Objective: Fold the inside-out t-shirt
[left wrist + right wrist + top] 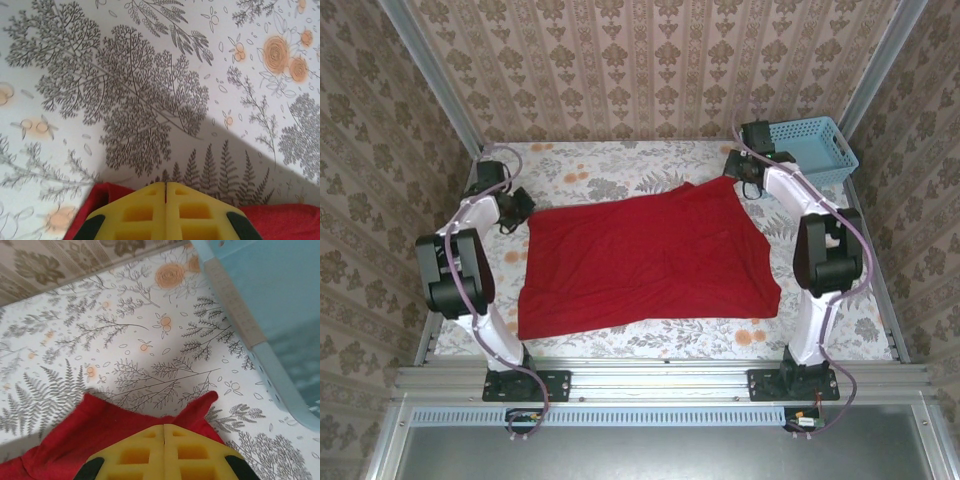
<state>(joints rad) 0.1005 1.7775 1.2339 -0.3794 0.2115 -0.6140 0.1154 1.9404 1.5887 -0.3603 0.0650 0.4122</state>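
Observation:
The robot's grippers are holding both far shirt corners (pixel 727 186) wide apart, so both grippers should now draw the shirt's far edge back toward the robot together and lay it down on the table before the right gripper lets go.
The red t-shirt (pixel 640 255) lies with its near part on the middle of the flowered table and its far edge held up off it, with no print showing. My left gripper (pixel 520 208) sits at the shirt's far left corner. In the left wrist view its yellow fingers (pixel 165 184) are pressed together, with red cloth (pixel 102 197) bunched under and beside them. My right gripper (pixel 745 185) is at the far right corner. In the right wrist view it (pixel 164 426) is shut, and a pinched point of the shirt (pixel 85 425) sticks out past the tips.
A light-blue plastic basket (pixel 815 145) stands at the far right corner of the table, its wall (pixel 280 315) close beside my right gripper. The flowered tablecloth (pixel 620 170) shows bare behind the shirt. Patterned walls close in the back and both sides.

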